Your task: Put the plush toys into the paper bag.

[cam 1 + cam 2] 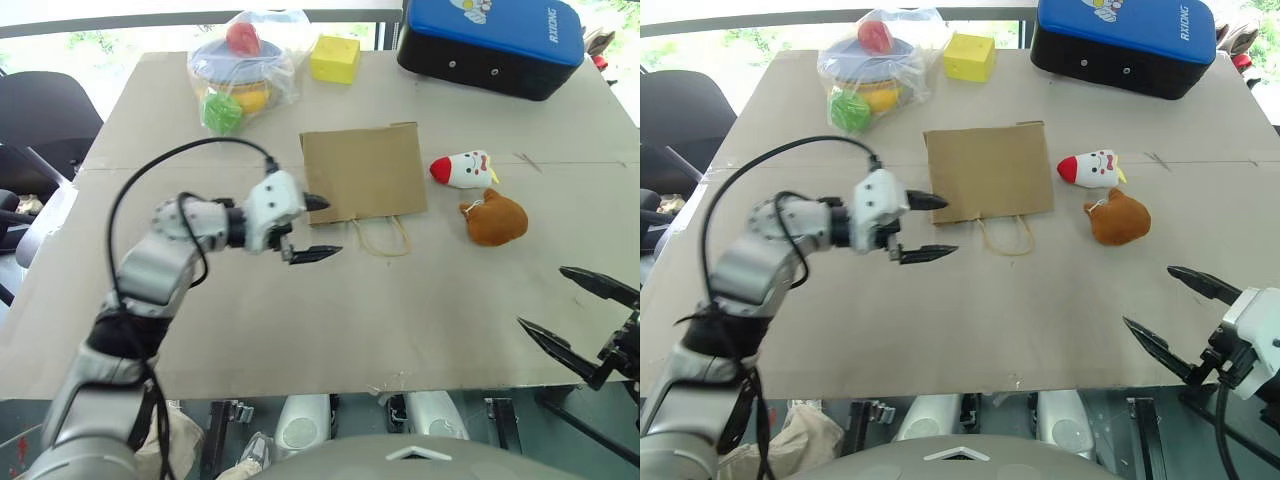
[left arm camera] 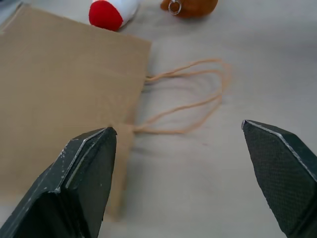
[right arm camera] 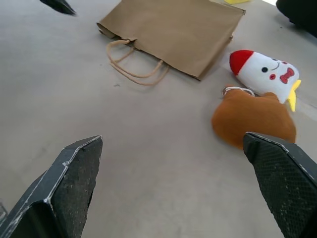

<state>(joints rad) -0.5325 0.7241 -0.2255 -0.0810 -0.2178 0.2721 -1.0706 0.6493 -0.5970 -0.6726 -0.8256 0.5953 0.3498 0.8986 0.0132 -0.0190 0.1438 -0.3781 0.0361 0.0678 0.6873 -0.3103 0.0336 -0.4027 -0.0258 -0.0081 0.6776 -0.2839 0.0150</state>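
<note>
I expect the bag's opening [image 1: 375, 217] to open when I lift only the upper handle, because the cord handles [image 1: 404, 239] overlap at the flat paper bag's edge.
The brown paper bag [image 1: 364, 172] lies flat in the middle of the table, its cord handles [image 1: 383, 236] pointing toward me. Right of it rest the two plush toys: a white one with a red tip [image 1: 462, 169] and a rounded orange-brown one [image 1: 494, 220] just in front of it. My left gripper [image 1: 316, 228] hovers open at the bag's near left corner, nothing between its fingers. At the table's near right edge my right gripper [image 1: 578, 314] is open and empty, well short of the toys.
A clear plastic bag of colourful toys [image 1: 243, 68] and a yellow cube [image 1: 335, 59] sit at the back left. A blue and black case [image 1: 492, 42] stands at the back right. A black chair [image 1: 40, 120] is off the table's left side.
</note>
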